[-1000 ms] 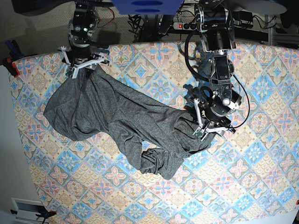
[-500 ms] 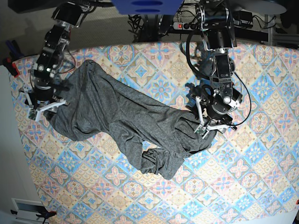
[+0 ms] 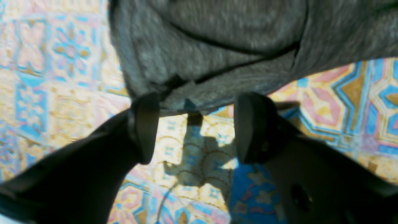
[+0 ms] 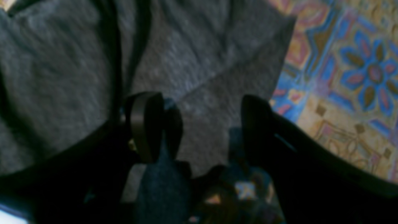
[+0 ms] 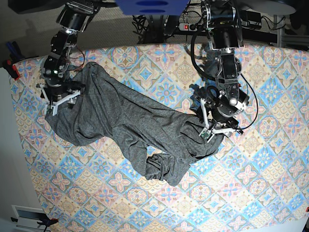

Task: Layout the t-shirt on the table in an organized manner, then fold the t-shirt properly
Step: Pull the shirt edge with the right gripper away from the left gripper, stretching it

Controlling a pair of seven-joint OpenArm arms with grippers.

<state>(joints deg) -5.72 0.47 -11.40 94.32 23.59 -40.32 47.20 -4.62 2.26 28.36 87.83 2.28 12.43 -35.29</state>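
My left gripper is by the t-shirt's end (image 5: 208, 144), which lies bunched in folds. Next, my left gripper goes farther in and grabs the folded cloth (image 5: 181, 143) to spread it out.
The dark grey t-shirt (image 5: 125, 121) lies crumpled across the patterned table (image 5: 270, 183), running from the upper left to a bunched lump near the middle. My right gripper (image 5: 63, 100) hovers over the shirt's upper-left end. In the right wrist view its jaws stand wide apart (image 4: 199, 127) above grey cloth (image 4: 62, 62), gripping nothing. My left gripper (image 5: 215, 131) sits at the shirt's right end. In the left wrist view it is open (image 3: 196, 127), with the shirt's edge (image 3: 202, 46) lying just beyond the fingertips (image 3: 146, 124) and bare tablecloth (image 3: 186, 174) between them.
A power strip with cables (image 5: 188, 26) and a blue object (image 5: 149, 6) sit behind the table's far edge. A red clamp (image 5: 14, 70) sticks out at the left edge, where the table ends next to pale floor (image 5: 9, 159).
My right gripper swung from the far edge down to the left without the shirt, then came back up a little and opened. The left gripper barely moved.
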